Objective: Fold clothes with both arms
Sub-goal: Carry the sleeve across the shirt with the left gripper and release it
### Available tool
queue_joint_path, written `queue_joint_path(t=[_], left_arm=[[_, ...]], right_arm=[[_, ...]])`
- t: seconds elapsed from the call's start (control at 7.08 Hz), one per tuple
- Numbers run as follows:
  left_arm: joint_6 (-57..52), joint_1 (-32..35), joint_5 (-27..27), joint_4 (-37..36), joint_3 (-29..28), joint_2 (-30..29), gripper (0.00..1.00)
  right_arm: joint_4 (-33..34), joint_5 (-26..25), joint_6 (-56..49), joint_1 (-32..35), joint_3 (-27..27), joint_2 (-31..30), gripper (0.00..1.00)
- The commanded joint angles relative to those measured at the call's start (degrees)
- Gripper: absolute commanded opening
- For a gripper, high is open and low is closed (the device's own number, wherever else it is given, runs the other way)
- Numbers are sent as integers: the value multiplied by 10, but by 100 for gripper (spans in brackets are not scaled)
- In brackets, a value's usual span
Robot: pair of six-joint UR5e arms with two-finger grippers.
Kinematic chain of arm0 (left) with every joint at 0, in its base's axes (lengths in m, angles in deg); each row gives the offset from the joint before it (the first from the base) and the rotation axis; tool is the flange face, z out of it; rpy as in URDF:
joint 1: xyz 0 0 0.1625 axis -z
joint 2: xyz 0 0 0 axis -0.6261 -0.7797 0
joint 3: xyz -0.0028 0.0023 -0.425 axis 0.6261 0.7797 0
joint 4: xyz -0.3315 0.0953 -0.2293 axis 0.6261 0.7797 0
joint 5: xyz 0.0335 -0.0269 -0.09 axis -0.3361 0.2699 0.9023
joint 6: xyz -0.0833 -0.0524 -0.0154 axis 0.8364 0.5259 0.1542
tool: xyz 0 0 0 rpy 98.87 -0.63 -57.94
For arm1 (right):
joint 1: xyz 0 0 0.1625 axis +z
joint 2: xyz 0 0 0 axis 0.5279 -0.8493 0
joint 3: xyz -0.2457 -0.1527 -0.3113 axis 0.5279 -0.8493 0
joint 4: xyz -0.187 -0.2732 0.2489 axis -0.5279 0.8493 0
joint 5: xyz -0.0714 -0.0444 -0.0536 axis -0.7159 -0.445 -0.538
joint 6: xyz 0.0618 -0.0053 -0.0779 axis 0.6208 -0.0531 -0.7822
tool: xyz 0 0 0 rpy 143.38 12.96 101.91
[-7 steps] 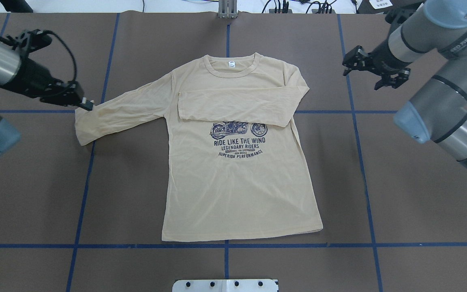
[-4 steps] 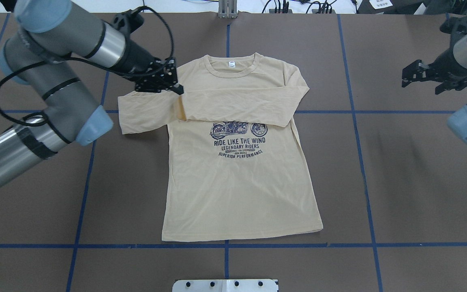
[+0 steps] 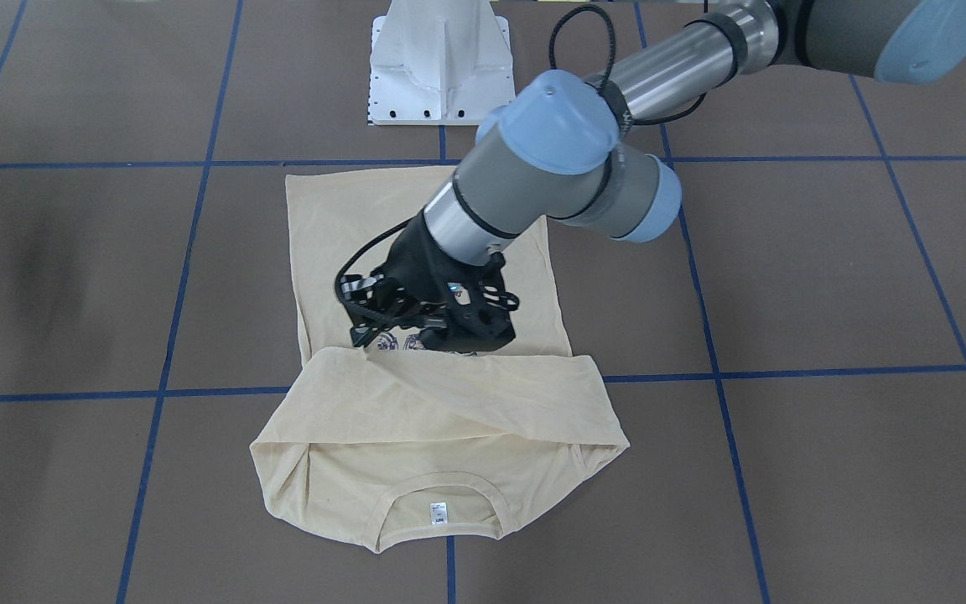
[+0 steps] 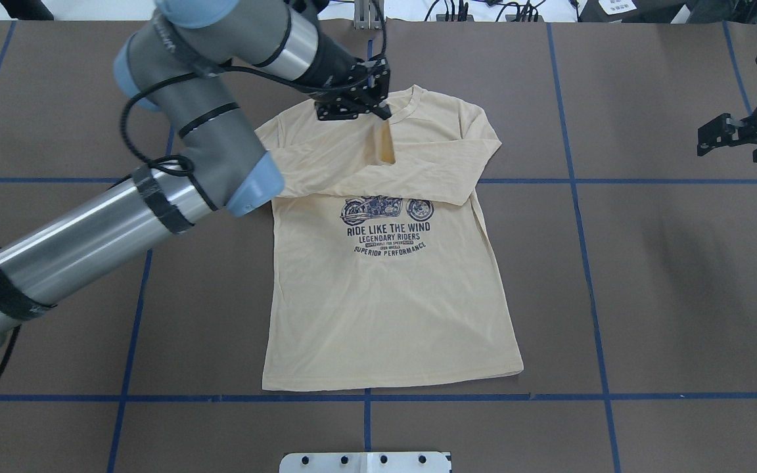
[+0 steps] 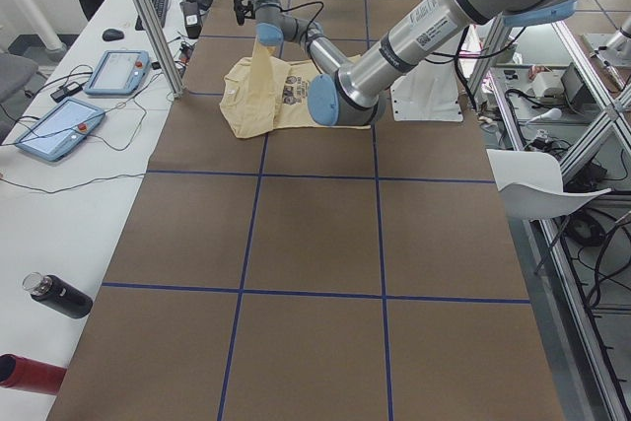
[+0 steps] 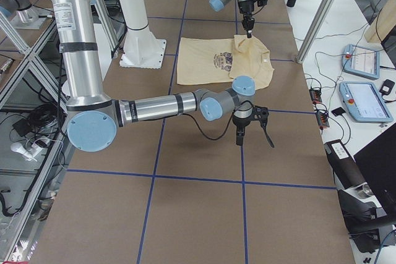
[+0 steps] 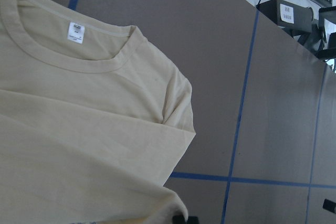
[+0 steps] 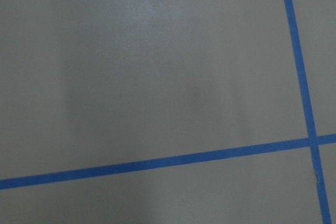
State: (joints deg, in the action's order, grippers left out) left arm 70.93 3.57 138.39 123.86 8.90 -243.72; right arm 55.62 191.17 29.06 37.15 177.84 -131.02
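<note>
I expect the sleeve point(image 3: 449, 399) to stay folded across the shirt when I release it, because my left gripper has carried its end over to the other side of the shirt.
The cream-yellow long-sleeved shirt point(image 4: 385, 309) lies flat and face up on the brown table, neck label point(image 4: 376, 103) at the far side. One sleeve is folded across the chest above the motorcycle print point(image 4: 387, 209). My left gripper point(image 4: 382, 114) is shut on the other sleeve's cuff point(image 4: 385, 141) and holds it raised over the chest near the collar; it also shows in the front view point(image 3: 363, 341). The left wrist view shows the collar and label point(image 7: 76, 31). My right gripper point(image 4: 738, 135) is open and empty, well off the shirt at the table's right edge.
The brown table point(image 4: 648, 276) carries a grid of blue tape lines point(image 4: 589, 263). The white robot base point(image 3: 439, 67) stands at the near edge behind the shirt's hem. A side bench with tablets point(image 5: 118, 71) and bottles point(image 5: 59, 295) runs along the far side.
My left gripper has carried the sleeve cuff from the table's left side across the shirt to near the collar. My right arm has drawn back toward the right edge.
</note>
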Motion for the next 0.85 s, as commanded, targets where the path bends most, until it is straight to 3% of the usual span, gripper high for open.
queue_joint_path(t=[0.0, 0.14, 0.28, 0.42, 0.56, 0.71], left_arm=[[2, -28, -80, 56, -84, -46, 0], [2, -31, -96, 79, -112, -53, 46], [3, -31, -109, 87, -117, -56, 79], [41, -32, -110, 98, -108, -53, 99], [80, -30, -110, 100, -85, -38, 99], [83, -29, -109, 84, 20, 51, 99]], right_arm=[[-20, 1, -5, 2, -12, -9, 100], [-20, 1, -4, 1, -12, -8, 100], [-20, 2, -2, 0, -12, -8, 100], [-21, 43, 1, 0, -11, -7, 100], [-44, 105, 34, -1, -8, -11, 100], [-109, 122, 130, -23, -4, -16, 100]])
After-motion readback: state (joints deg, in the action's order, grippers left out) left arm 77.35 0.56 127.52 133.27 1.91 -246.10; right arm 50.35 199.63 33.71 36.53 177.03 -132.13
